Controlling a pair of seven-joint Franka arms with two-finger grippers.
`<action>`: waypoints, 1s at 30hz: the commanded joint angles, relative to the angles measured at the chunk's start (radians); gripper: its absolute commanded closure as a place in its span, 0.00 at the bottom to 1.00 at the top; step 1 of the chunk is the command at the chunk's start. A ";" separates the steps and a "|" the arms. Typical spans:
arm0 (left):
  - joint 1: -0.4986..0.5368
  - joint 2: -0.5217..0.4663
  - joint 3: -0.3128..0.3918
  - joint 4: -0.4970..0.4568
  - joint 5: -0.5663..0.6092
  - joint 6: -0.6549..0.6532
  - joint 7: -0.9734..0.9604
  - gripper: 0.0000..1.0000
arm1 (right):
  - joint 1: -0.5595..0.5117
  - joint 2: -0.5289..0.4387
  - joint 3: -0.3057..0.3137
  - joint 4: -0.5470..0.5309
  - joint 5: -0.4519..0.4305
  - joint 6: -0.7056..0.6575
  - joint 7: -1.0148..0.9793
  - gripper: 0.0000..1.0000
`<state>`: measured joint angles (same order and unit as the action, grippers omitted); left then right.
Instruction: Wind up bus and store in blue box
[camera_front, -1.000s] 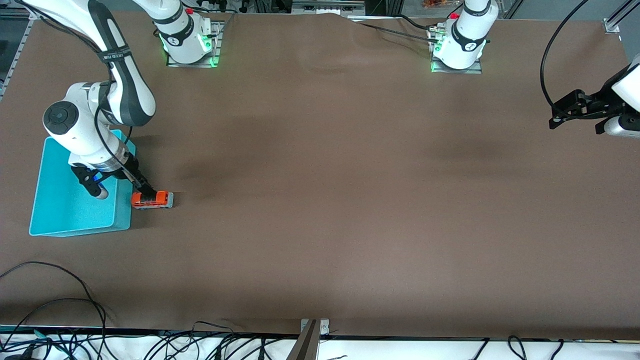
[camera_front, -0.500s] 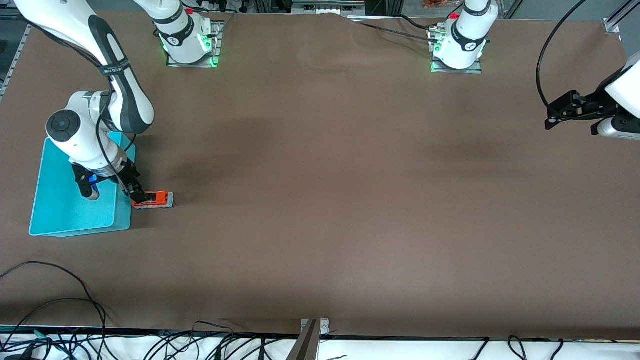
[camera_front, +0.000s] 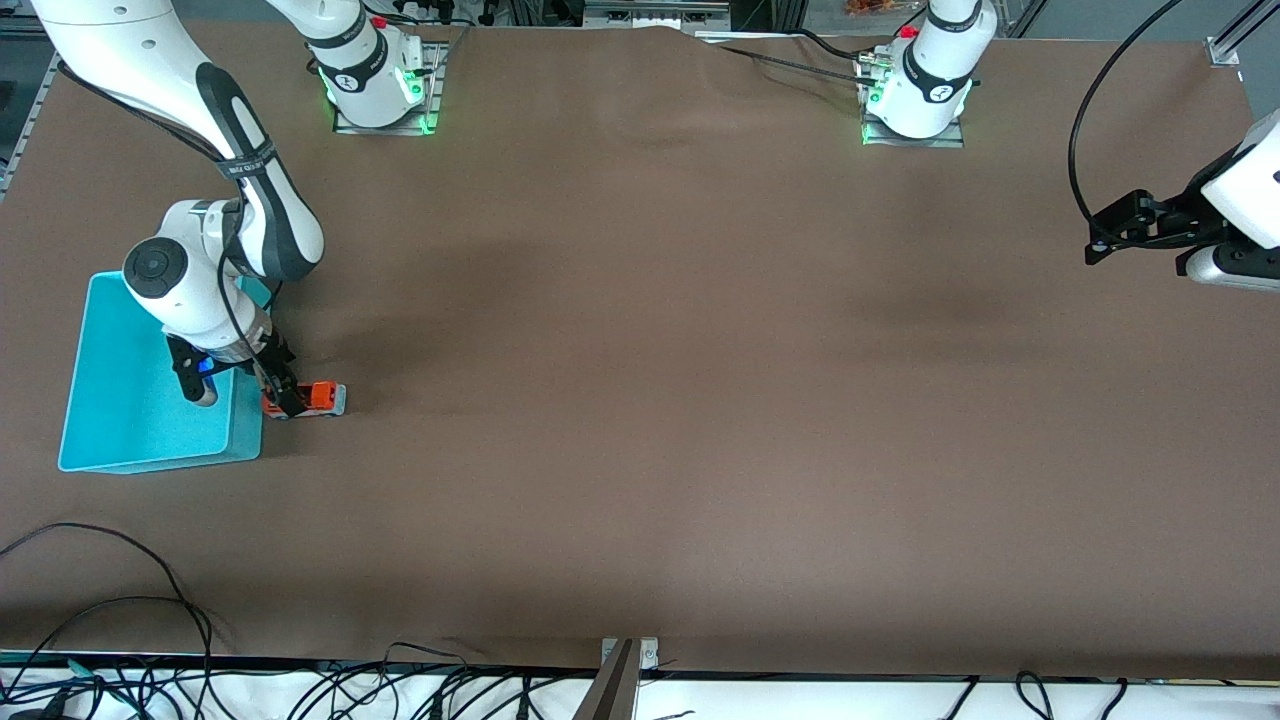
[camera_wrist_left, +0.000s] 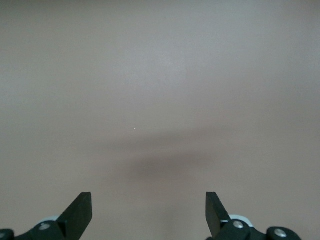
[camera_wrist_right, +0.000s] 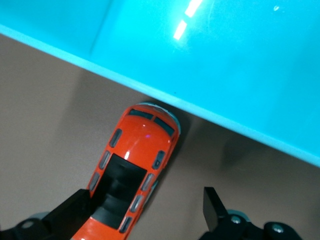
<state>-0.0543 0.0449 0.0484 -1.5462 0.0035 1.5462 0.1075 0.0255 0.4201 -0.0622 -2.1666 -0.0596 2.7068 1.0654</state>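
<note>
My right gripper is open, and the bus lies slanted and off-centre in its opening. Next, I centre the fingers over its black roof before I close them and lift the bus.
The small orange-red bus stands on the table right beside the long wall of the blue box, at its side toward the left arm's end. My right gripper is down over the bus's box-side end, open. In the right wrist view the bus lies between the two spread fingers, close against one finger, its nose almost at the box wall. My left gripper waits open over bare table at the left arm's end, nothing between its fingers.
The brown table stretches bare between the two arms. Both arm bases stand along the edge farthest from the front camera. Loose cables lie off the table's nearest edge.
My right arm has swung its wrist round and brought the gripper lower onto the bus's end by the box. The bus has stayed put. The left gripper drifted slightly.
</note>
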 joint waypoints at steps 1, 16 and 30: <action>-0.006 0.006 0.002 0.021 0.012 -0.018 -0.003 0.00 | -0.013 0.022 0.007 0.005 -0.026 0.016 0.025 0.00; -0.006 0.006 0.002 0.021 0.012 -0.018 -0.005 0.00 | -0.018 0.020 0.019 0.063 -0.023 0.014 0.025 0.00; -0.006 0.006 0.002 0.021 0.013 -0.018 -0.003 0.00 | -0.019 0.075 0.021 0.065 -0.029 0.039 0.011 0.00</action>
<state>-0.0543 0.0449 0.0484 -1.5462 0.0035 1.5462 0.1075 0.0228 0.4607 -0.0562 -2.1183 -0.0597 2.7242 1.0670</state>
